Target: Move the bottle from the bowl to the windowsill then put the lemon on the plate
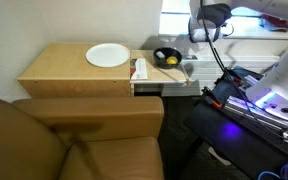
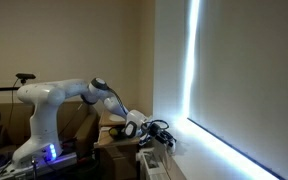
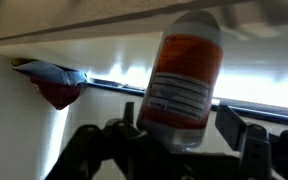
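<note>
My gripper should close on the bottle, straighten it and stand it on the windowsill (image 1: 238, 28) before it backs away, because the bottle leans crooked (image 3: 187, 75) between its open fingers.
In the wrist view a pale bottle (image 3: 184, 80) with an orange-red label stands upright between my gripper's (image 3: 181, 125) fingers. The gripper is open: the right finger (image 3: 232, 122) stands clear of the bottle with a visible gap, and the left finger sits close beside it. In an exterior view the gripper (image 1: 201, 36) hangs by the bright windowsill (image 1: 246, 30), and the white bottle can be made out there between its fingers. The yellow lemon (image 1: 170, 59) lies in the black bowl (image 1: 159, 52). The white plate (image 1: 107, 55) lies bare on the wooden table, left of the bowl.
A dark-red thing (image 3: 52, 88) lies on the ledge left of the bottle. A red-and-white item (image 1: 139, 68) and a grey block (image 1: 189, 70) sit near the bowl. A brown sofa (image 1: 74, 140) fills the foreground, and the robot base (image 1: 269, 100) glows purple.
</note>
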Controlling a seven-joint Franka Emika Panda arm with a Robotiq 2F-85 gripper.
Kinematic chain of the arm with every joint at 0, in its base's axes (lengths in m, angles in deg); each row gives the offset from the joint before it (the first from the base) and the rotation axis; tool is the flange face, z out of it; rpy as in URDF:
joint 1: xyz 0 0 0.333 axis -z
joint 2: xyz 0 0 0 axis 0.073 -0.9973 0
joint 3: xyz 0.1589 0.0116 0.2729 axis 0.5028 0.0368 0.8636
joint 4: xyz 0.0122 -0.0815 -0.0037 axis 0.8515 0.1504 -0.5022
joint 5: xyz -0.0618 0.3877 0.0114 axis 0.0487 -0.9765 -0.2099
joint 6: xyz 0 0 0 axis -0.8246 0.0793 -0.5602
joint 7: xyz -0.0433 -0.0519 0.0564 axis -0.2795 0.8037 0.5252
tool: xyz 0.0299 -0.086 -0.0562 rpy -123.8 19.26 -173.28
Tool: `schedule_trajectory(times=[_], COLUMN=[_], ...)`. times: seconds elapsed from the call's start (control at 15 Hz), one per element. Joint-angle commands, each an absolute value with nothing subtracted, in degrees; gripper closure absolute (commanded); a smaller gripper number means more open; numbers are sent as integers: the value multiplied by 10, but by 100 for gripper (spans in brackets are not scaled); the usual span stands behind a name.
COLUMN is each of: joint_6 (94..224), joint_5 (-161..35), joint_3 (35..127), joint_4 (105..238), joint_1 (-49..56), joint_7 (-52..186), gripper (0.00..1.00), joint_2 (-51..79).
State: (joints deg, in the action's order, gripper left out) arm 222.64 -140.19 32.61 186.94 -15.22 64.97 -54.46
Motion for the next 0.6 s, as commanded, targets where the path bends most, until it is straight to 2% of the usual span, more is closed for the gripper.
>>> schedule_trajectory(times=[0.0,0.27,0.33,0.4,0.53], joint_6=[2219,2171,2149,2136,2108], joint_5=[-1421,-1419,-1416,-1413,-1401], joint_3=[325,313,307,304,291], joint_4=[1878,1882,1887,1891,1906], joint_1=[-159,-166,-170,-168,-172], joint_7=[666,671,669,660,634], gripper=[0,0,25,27,41], joint_2=[-545,-545,-545,-545,-545])
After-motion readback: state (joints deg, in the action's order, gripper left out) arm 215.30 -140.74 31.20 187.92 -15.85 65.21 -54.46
